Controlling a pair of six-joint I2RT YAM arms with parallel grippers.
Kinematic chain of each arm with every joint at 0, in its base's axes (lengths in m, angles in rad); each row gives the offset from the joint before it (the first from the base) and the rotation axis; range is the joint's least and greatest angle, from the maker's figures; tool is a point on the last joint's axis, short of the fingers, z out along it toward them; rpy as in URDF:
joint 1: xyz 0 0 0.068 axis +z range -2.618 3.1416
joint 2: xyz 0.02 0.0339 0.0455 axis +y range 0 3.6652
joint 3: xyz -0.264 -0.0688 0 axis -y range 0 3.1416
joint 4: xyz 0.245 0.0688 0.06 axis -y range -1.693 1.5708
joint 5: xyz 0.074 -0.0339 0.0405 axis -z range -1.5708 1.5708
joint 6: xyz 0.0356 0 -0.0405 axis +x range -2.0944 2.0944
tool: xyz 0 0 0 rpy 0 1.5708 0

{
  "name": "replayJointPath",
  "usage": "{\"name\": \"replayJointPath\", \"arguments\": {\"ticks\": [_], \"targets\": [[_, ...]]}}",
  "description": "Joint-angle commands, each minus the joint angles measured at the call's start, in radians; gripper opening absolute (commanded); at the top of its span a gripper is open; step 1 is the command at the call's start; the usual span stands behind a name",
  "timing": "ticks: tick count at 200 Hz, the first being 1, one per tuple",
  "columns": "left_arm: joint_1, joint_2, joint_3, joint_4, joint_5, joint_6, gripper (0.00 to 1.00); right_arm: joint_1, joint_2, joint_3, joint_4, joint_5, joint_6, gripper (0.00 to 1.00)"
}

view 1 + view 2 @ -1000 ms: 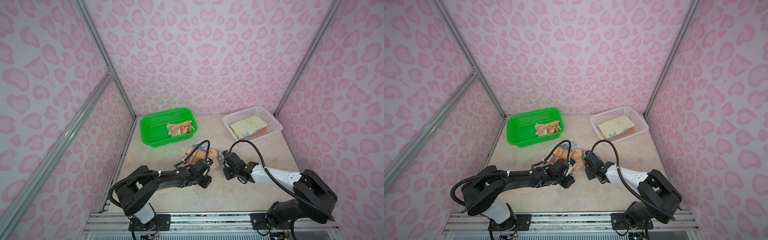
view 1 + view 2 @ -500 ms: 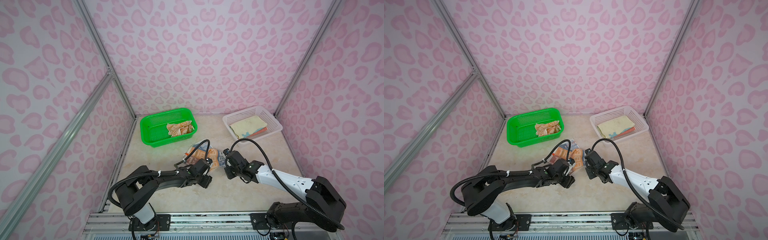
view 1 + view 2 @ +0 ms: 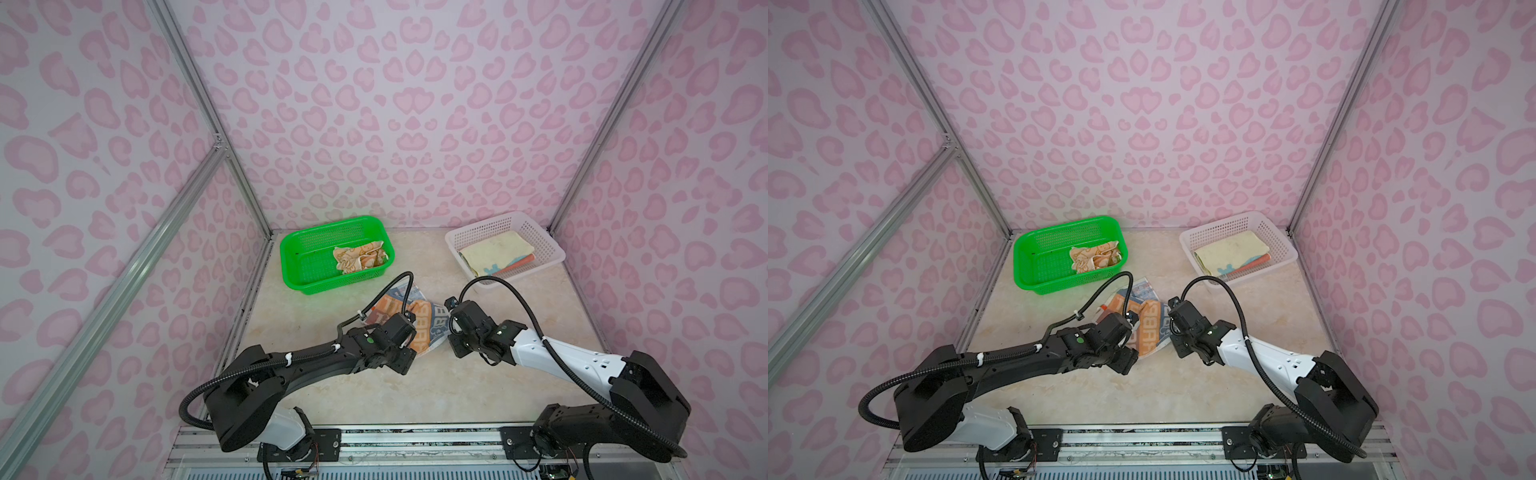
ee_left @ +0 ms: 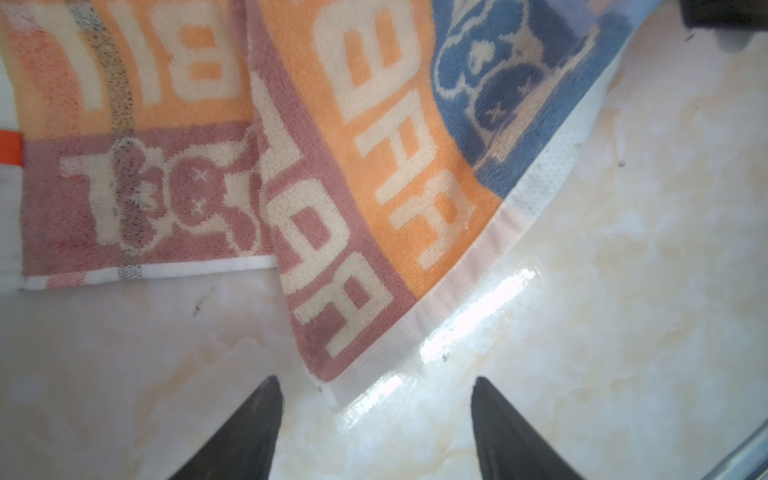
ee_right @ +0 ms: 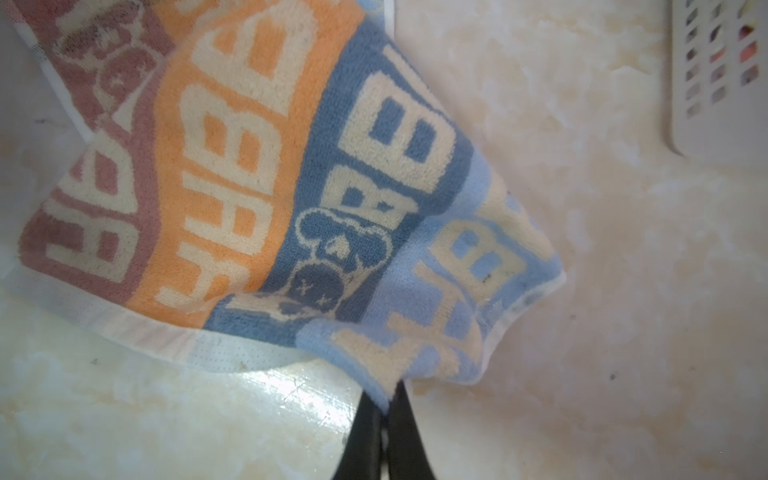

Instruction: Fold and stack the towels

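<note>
The striped towel lies doubled over itself (image 4: 262, 168), so the robot's left gripper should grab its brown hemmed corner (image 4: 328, 376) and lift together with the right gripper to spread the towel out before folding.
A brown, orange and blue striped towel (image 3: 420, 320) (image 3: 1148, 322) with white block letters lies rumpled mid-table. In the left wrist view its hemmed corner (image 4: 332, 390) rests on the table just ahead of my left gripper (image 4: 374, 380), which is open and holds nothing. My right gripper (image 5: 386, 395) is shut on the towel's light-blue corner (image 5: 415, 353), lifting it slightly. An orange towel with white faces (image 3: 360, 257) lies crumpled in the green basket (image 3: 299, 257). A folded pale yellow-green towel (image 3: 496, 251) lies on a coral one (image 3: 525, 261) in the white basket (image 3: 548, 245).
Both baskets stand against the back wall, green at the left and white at the right. Pink patterned walls close in on three sides. Bare marble tabletop (image 3: 415, 390) stretches in front of the towel, and a metal rail (image 3: 415, 436) runs along the front edge.
My left gripper's jaws have opened wider and the towel's near corner lies free on the table. The right gripper stays shut at the towel while its arm has risen slightly.
</note>
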Motion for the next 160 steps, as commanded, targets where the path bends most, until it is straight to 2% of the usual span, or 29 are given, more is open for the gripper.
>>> {"name": "replayJointPath", "arguments": {"ticks": [1, 25, 44, 76, 104, 160], "targets": [[-0.004, 0.012, 0.011, -0.066, -0.016, 0.039, 0.76, -0.006, -0.012, -0.007, 0.004, -0.004, -0.008, 0.00], [-0.047, 0.007, 0.020, -0.082, -0.030, 0.089, 0.79, -0.007, -0.018, 0.016, -0.026, -0.003, -0.015, 0.00], [-0.084, -0.006, 0.025, -0.059, -0.083, 0.123, 0.80, -0.007, -0.011, 0.035, -0.051, -0.014, -0.021, 0.00], [-0.113, -0.012, 0.019, 0.036, -0.165, 0.171, 0.82, -0.007, -0.001, 0.059, -0.075, -0.041, -0.021, 0.00], [-0.115, 0.044, 0.036, 0.108, -0.249, 0.202, 0.82, -0.008, -0.007, 0.088, -0.117, -0.064, -0.021, 0.00], [-0.117, 0.133, 0.048, 0.215, -0.182, 0.250, 0.81, -0.026, -0.050, 0.122, -0.164, -0.125, -0.021, 0.00]]}}
